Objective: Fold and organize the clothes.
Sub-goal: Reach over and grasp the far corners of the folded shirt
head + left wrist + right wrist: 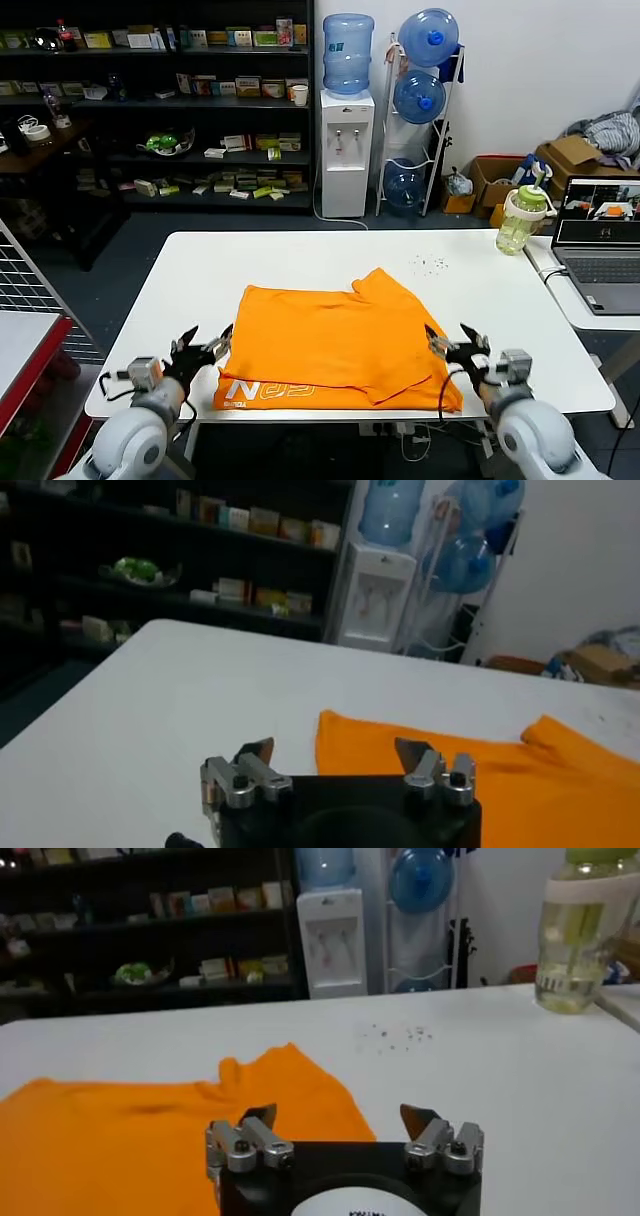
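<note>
The sleeve [376, 284] hangs out limp from the orange T-shirt's far edge [302, 291], so the sleeve will fold over along with that edge when the robot folds it nearer.
The orange T-shirt [340, 345] lies folded on the white table [300, 260], with white lettering along its near left edge and a sleeve sticking out at the far side. My left gripper [205, 345] hovers open just off the shirt's near left corner, holding nothing. My right gripper [450, 340] hovers open at the near right corner, also empty. The left wrist view has the left gripper [335, 748] open over the shirt's [480, 770] left edge. In the right wrist view the right gripper [340, 1113] stands open above the shirt's [150, 1138] right edge.
A laptop [598, 240] stands on a side table at the right, and a green-lidded bottle on the white table's far right corner. Small crumbs [432, 264] dot the table's far right. Shelves, a water dispenser [346, 150] and cardboard boxes stand behind. A red-edged rack is at the left.
</note>
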Motion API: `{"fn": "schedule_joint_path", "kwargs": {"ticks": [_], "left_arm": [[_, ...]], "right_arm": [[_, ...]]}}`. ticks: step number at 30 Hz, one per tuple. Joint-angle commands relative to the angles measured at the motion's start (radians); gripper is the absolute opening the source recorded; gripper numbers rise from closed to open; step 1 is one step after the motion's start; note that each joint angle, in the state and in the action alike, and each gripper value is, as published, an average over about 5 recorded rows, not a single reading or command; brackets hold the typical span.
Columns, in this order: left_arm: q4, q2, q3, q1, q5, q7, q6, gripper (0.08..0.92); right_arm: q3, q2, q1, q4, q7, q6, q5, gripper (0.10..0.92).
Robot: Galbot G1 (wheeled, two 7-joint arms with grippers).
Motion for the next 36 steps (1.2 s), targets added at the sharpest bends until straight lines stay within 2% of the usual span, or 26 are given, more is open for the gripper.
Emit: {"fn": "schedule_joint_path", "kwargs": {"ticks": [1,6,11,27,32,36], "left_arm": [[0.532,-0.144,0.207,-0.504,0.03,0.153,-0.026,0.821],[0.701,-0.193,0.247,-0.594,0.031,0.181,-0.019,0.823],[0.774,-0.216,0.271,-0.625,0.039,0.197,-0.009,0.823],[0.754,-0.216,0.302,-0.618,0.03,0.176,0.071,0.817],[0.749,-0.211,0.326,-0.628,0.029,0.164,0.1,0.713],[0.735,-0.201,0.348,-0.637,0.013,0.154,0.133,0.6]], "right_arm": [[-0.215,0.157,0.512,-0.504,-0.053,-0.002,-0.037,0.822],[-0.23,0.221,0.556,-0.624,-0.081,-0.011,-0.082,0.823],[-0.233,0.259,0.572,-0.705,-0.101,-0.022,-0.108,0.823],[-0.239,0.275,0.571,-0.747,-0.102,-0.06,-0.132,0.823],[-0.239,0.272,0.569,-0.749,-0.089,-0.093,-0.126,0.818],[-0.24,0.267,0.569,-0.745,-0.087,-0.115,-0.112,0.74]]}}
